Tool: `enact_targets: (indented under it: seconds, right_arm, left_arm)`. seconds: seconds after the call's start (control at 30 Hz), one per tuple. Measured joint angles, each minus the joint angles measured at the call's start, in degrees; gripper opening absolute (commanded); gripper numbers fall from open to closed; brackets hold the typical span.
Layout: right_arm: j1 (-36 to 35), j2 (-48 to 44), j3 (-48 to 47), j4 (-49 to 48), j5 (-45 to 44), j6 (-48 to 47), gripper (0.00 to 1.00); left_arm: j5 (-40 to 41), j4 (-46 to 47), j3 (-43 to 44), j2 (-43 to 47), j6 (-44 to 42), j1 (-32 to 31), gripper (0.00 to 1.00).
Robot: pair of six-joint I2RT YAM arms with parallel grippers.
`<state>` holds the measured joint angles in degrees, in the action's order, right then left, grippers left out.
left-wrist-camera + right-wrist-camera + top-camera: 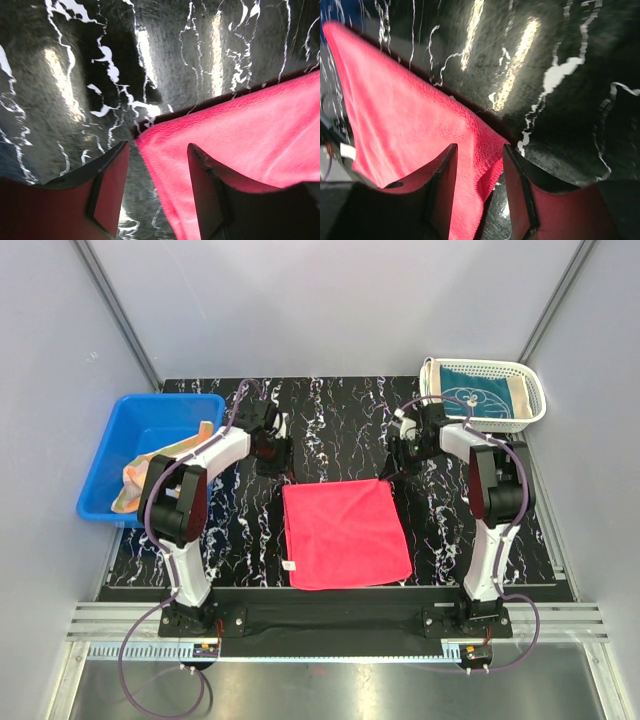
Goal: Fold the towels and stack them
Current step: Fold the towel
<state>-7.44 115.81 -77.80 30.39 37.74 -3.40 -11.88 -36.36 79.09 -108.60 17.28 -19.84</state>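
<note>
The pink-red towel's near edge slants at the table's rim, so my left gripper and my right gripper should pull its far corners farther outward before folding.
The pink-red towel lies spread flat on the black marbled table, between the two arms. My left gripper is open over the towel's far left corner; in the left wrist view the towel's edge runs between the fingers. My right gripper is open at the far right corner; in the right wrist view the corner of the towel lies slightly rumpled between the fingers. The teal towel lies in the white basket. The orange-peach towel lies in the blue bin.
The blue bin stands on the table at its left edge. The white basket stands at the back right corner. Grey walls close in the back and both sides. The arm bases are bolted at the near edge.
</note>
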Motion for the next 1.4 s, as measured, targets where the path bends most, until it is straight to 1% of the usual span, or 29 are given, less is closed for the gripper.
enact_targets:
  seconds: [0.03, 0.17, 0.2, 0.3, 0.37, 0.4, 0.43, 0.5, 0.53, 0.67, 0.73, 0.77, 0.8, 0.87, 0.9, 0.93, 1.0, 1.03, 1.07, 1.13, 1.23, 1.3, 1.33, 1.37, 1.4]
  right_arm:
    - [0.0, 1.1, -1.0, 1.5, 1.2, -1.7, 0.47]
    - [0.0, 5.4, -5.5, 6.3, 4.7, -7.8, 0.38]
    - [0.1, 6.3, -6.4, 7.2, 5.4, -9.0, 0.34]
    - [0.3, 7.6, -7.3, 8.7, 6.4, -11.2, 0.28]
    - [0.8, 7.8, -7.3, 9.2, 6.6, -12.0, 0.29]
    - [1.0, 7.8, -7.3, 9.6, 6.5, -12.3, 0.35]
    - [1.4, 7.8, -7.4, 10.0, 6.5, -12.4, 0.35]
    - [1.8, 7.8, -7.9, 10.7, 6.3, -12.7, 0.32]
    - [2.0, 7.8, -8.2, 10.9, 5.7, -12.7, 0.29]
    - [2.3, 7.8, -9.0, 11.3, 3.1, -12.8, 0.22]
    - [2.3, 7.8, -9.0, 11.3, 2.3, -12.7, 0.22]
    - [2.3, 7.8, -9.0, 11.3, 2.2, -12.7, 0.24]
    - [2.3, 7.8, -9.0, 11.3, 2.2, -12.7, 0.27]
    - [2.3, 7.8, -9.0, 11.3, 2.4, -12.6, 0.39]
    - [2.3, 7.8, -9.1, 11.4, 2.7, -12.4, 0.41]
    - [2.3, 7.8, -9.2, 11.5, 3.3, -12.4, 0.44]
    - [2.3, 7.8, -9.5, 11.8, 3.7, -12.5, 0.46]
    - [2.3, 7.8, -9.7, 11.9, 3.7, -12.5, 0.46]
    - [2.3, 7.8, -9.9, 12.0, 3.5, -12.7, 0.46]
    - [2.3, 7.8, -10.4, 12.2, 2.8, -13.0, 0.42]
    - [2.3, 7.8, -11.3, 12.6, 0.5, -13.4, 0.39]
    - [2.3, 7.9, -12.1, 12.9, -1.3, -13.6, 0.36]
    - [2.3, 8.0, -12.6, 12.9, -2.3, -13.6, 0.35]
    - [2.4, 8.0, -13.0, 13.0, -3.3, -13.6, 0.34]
    - [2.4, 8.0, -13.3, 12.9, -4.1, -13.6, 0.35]
  left_arm:
    - [-0.6, -0.1, 0.0, 0.0, -1.3, 0.3, 0.55]
    - [-4.0, -0.1, 0.0, 0.0, -5.4, 0.7, 0.54]
    - [-4.7, 0.0, -0.1, 0.0, -6.3, 0.7, 0.54]
    - [-5.8, 0.0, -0.7, -0.1, -8.6, 0.7, 0.54]
    - [-6.1, -0.3, -0.9, -0.5, -9.9, 0.9, 0.54]
    - [-6.3, -0.3, -0.9, -0.8, -10.5, 1.0, 0.54]
    - [-6.6, -0.4, -0.9, -1.1, -11.0, 1.2, 0.54]
    - [-7.1, -0.8, -0.9, -1.9, -12.0, 1.5, 0.54]
    - [-7.1, -1.1, -0.8, -2.2, -12.4, 1.6, 0.54]
    - [-7.3, -1.6, -0.3, -3.7, -13.4, 1.8, 0.52]
    - [-7.6, -1.5, 0.0, -4.3, -13.8, 1.8, 0.51]
    - [-8.0, -1.5, 0.0, -4.6, -13.9, 1.8, 0.51]
    - [-8.2, -1.5, 0.0, -4.8, -14.0, 1.8, 0.48]
    - [-9.3, -1.2, 0.0, -5.2, -14.2, 1.8, 0.44]
    - [-9.7, -1.2, 0.1, -5.6, -14.3, 1.8, 0.41]
    - [-10.1, -1.3, 0.3, -5.9, -14.4, 1.8, 0.34]
    - [-10.7, -1.3, 1.1, -6.7, -14.5, 1.8, 0.22]
    - [-10.7, -1.3, 1.6, -7.2, -14.6, 1.8, 0.12]
    - [-10.8, -1.4, 2.3, -7.8, -14.5, 1.8, 0.09]
    - [-11.0, -1.7, 4.0, -9.0, -14.8, 1.8, 0.06]
    - [-10.9, -1.9, 6.7, -10.7, -14.9, 1.8, 0.04]
    - [-10.6, -2.7, 9.0, -12.1, -14.9, 2.0, 0.06]
    - [-10.4, -3.3, 10.1, -12.7, -14.9, 2.1, 0.09]
    - [-10.3, -3.7, 11.5, -13.5, -15.0, 2.3, 0.17]
    - [-10.2, -3.9, 12.7, -14.2, -15.3, 2.4, 0.2]
